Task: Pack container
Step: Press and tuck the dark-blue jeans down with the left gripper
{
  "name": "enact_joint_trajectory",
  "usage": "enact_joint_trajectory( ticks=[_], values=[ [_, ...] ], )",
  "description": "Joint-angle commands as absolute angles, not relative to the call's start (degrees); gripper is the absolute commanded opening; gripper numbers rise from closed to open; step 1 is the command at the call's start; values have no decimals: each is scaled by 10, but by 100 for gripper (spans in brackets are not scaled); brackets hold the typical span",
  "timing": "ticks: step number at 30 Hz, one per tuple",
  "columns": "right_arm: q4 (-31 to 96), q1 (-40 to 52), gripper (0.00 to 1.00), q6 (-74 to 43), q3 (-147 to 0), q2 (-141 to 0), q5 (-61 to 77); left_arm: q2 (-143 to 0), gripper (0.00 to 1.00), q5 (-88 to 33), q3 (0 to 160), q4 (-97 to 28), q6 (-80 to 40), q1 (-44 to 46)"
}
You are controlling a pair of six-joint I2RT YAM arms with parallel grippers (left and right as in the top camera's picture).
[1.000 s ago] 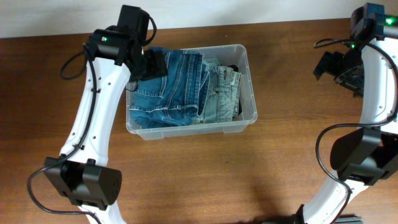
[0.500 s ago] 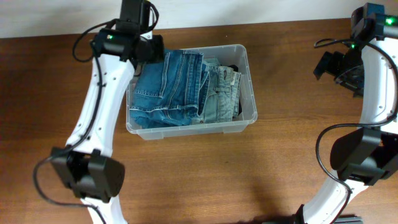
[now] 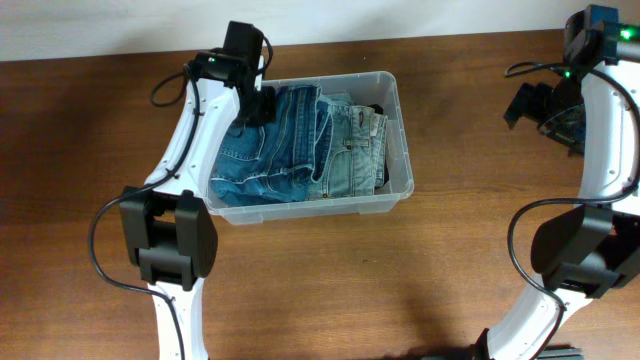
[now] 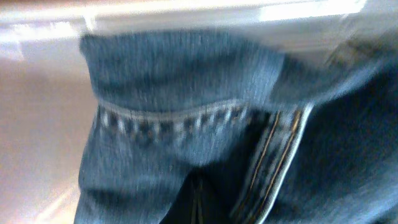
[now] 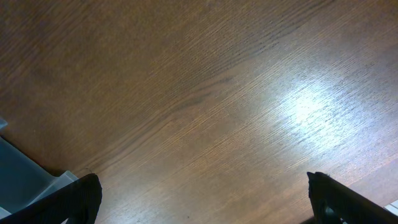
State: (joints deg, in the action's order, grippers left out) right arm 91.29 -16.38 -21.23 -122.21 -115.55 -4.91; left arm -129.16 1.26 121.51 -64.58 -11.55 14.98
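The dark blue jeans are bunched up along the paler jeans (image 3: 325,136), so next my left gripper should leave the bin's back corner and flatten that raised fold (image 3: 306,128) of the dark blue jeans.
The container (image 3: 398,130), a clear plastic bin, stands on the wooden table left of centre. It holds folded dark blue jeans (image 3: 290,140) on the left and paler jeans (image 3: 355,150) on the right. My left gripper (image 3: 262,105) is down inside the bin at its rear left, shut, with its tips against the dark jeans. The left wrist view is blurred and filled with denim (image 4: 186,81); the dark fingertips (image 4: 198,202) meet at the bottom edge, with no cloth seen between them. My right gripper (image 3: 545,105) hangs open over bare table far to the right, fingers (image 5: 81,199) wide apart.
A dark item (image 3: 378,108) is tucked at the bin's rear right. The table's far edge meets a pale wall (image 3: 100,25). The arm bases stand at the near side, left (image 3: 165,240) and right (image 3: 580,255). A pale grey edge (image 5: 18,180) shows at the right wrist view's lower left.
My left arm has swung right, carrying its gripper from the bin's rear left corner onto the dark jeans, and the gripper has shut. The right arm has not moved.
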Motion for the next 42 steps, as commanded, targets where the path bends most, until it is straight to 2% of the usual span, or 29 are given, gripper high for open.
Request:
enact_joint_trajectory(
  ticks=[1,9,15,22,28,42],
  values=[
    [914,-165,98,-219,-1221,-1157,-50,-1315,1,4,1218,-668,-107,149],
    [914,-165,98,-219,-1221,-1157,-50,-1307,1,13,1228,-667,-106,149],
    [914,-165,99,-219,-1221,-1157,-50,-1266,1,8,1306,-697,-106,153],
    [914,-165,98,-219,-1221,-1157,-50,-1238,1,-99,1344,-760,-113,193],
    [914,-165,99,-219,-1221,-1157,-50,-1242,1,-92,1287,-788,-132,229],
    [914,-165,98,-219,-1221,-1157,-50,-1250,1,-96,1103,-702,-143,259]
  ],
)
